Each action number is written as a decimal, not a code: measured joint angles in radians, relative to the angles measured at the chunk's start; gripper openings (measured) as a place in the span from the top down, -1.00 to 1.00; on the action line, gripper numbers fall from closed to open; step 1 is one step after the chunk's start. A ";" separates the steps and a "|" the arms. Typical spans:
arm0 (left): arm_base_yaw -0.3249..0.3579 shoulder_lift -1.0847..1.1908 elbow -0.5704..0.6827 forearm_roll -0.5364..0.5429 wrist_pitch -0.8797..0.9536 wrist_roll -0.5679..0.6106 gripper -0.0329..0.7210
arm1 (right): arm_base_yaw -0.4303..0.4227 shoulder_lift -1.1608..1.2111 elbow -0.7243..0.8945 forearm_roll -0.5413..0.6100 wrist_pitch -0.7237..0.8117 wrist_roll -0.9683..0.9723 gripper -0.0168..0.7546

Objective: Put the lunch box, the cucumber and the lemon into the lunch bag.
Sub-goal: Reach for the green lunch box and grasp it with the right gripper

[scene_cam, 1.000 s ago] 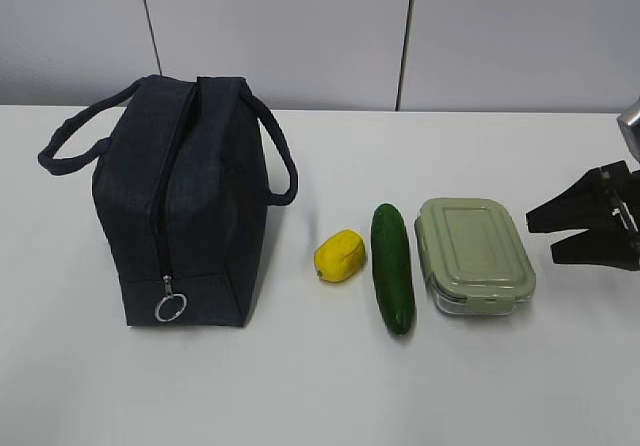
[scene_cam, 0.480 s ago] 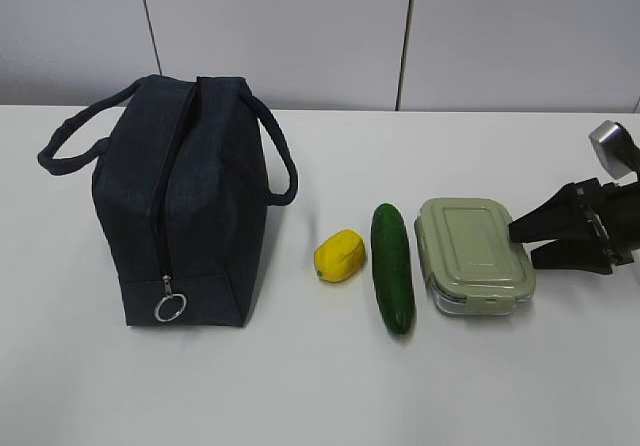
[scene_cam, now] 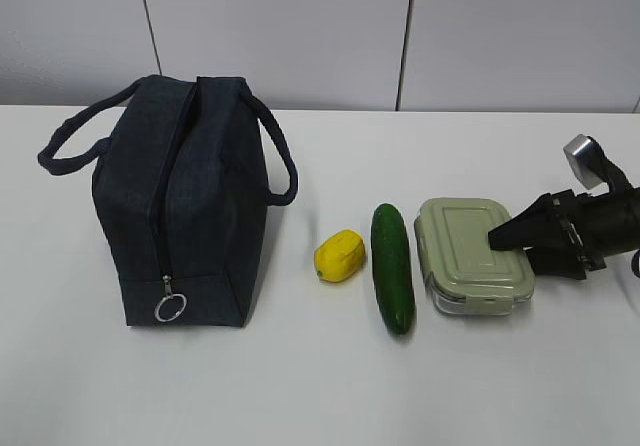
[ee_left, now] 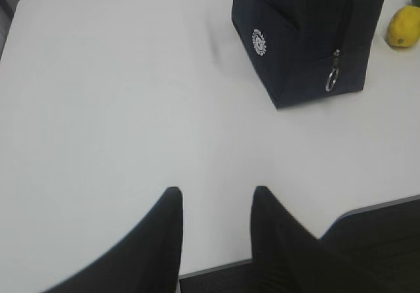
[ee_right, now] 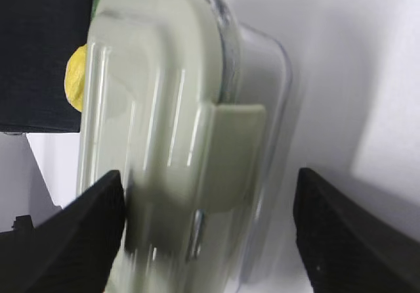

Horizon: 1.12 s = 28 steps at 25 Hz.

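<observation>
The lid's side flap (ee_right: 235,156) is bent down over the lunch box, so I expect the sage lid (scene_cam: 470,241) to stay closed when I pick the lunch box up by its end.
The sage-lidded lunch box (scene_cam: 465,249) lies on the white table at the right. My right gripper (scene_cam: 510,249) is open at its right end. In the right wrist view the lunch box (ee_right: 164,109) fills the gap of the right gripper (ee_right: 209,175), whose fingers stand apart from it on both sides. The cucumber (scene_cam: 392,266) lies just left of the box, and the lemon (scene_cam: 340,255) left of that. The navy lunch bag (scene_cam: 185,206) stands at the left, its zipper shut. My left gripper (ee_left: 215,191) hangs open over bare table, far from the lunch bag (ee_left: 295,43).
The zipper's silver ring pull (scene_cam: 167,308) hangs at the bag's near end, low down. The two loop handles (scene_cam: 285,166) splay out to either side. The table's near edge (ee_left: 295,248) runs just under the left gripper. A grey panelled wall stands behind the table.
My right gripper has moved left, from beside the lunch box to round its right end, still open. The bag, lemon, cucumber and box have not moved.
</observation>
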 joint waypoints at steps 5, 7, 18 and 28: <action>0.000 0.000 0.000 0.000 0.000 0.000 0.28 | 0.006 0.019 -0.014 0.016 0.010 0.000 -0.57; 0.000 0.000 0.000 0.000 0.000 0.000 0.28 | 0.020 0.027 -0.017 0.022 0.014 0.000 -0.58; 0.000 0.000 0.000 0.000 0.000 0.000 0.28 | 0.071 0.035 -0.021 0.010 0.032 -0.008 -0.46; 0.000 0.000 0.000 0.000 -0.028 0.000 0.28 | 0.071 0.035 -0.023 0.020 0.060 -0.004 0.02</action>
